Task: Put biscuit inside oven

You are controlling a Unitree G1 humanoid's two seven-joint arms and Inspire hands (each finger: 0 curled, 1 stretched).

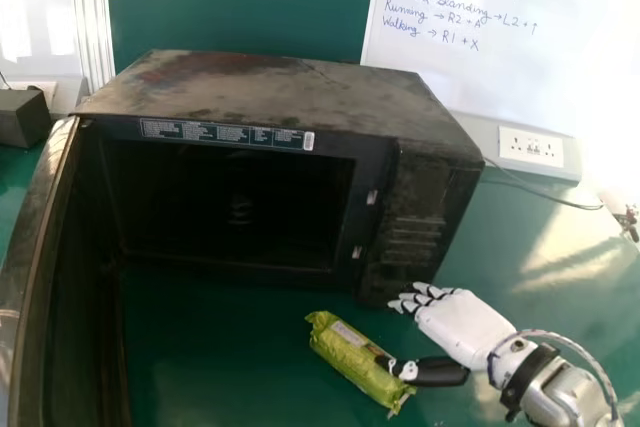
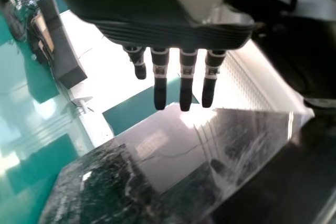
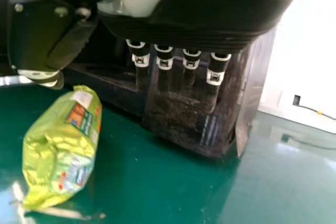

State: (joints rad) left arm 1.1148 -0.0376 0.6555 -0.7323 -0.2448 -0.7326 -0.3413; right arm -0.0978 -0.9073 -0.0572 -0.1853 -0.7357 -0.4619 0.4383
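Note:
A pale strip (image 3: 65, 213) is lying flat beneath the end of the green biscuit packet (image 1: 358, 359), so I expect the strip to stay behind when I raise the packet.
In the head view my right hand (image 1: 465, 327) is at the lower right, fingers straight and thumb spread, its thumb tip over the green biscuit packet (image 1: 350, 355). The packet lies on the table in front of the black oven (image 1: 420, 217), whose door stands open at the left. In the right wrist view, my right hand (image 3: 215, 74) has straight fingers near the oven's front corner, with the packet (image 3: 65, 148) on the thumb side; a grip on it cannot be seen. My left hand (image 2: 186, 80) has straight fingers above a dark glossy surface (image 2: 157, 156).
The open oven door (image 1: 45, 277) stands along the left edge. A wall socket panel (image 1: 530, 147) and a cable are behind the oven at the right. A dark box (image 1: 22, 117) sits at the far left. A whiteboard (image 1: 520, 47) is behind.

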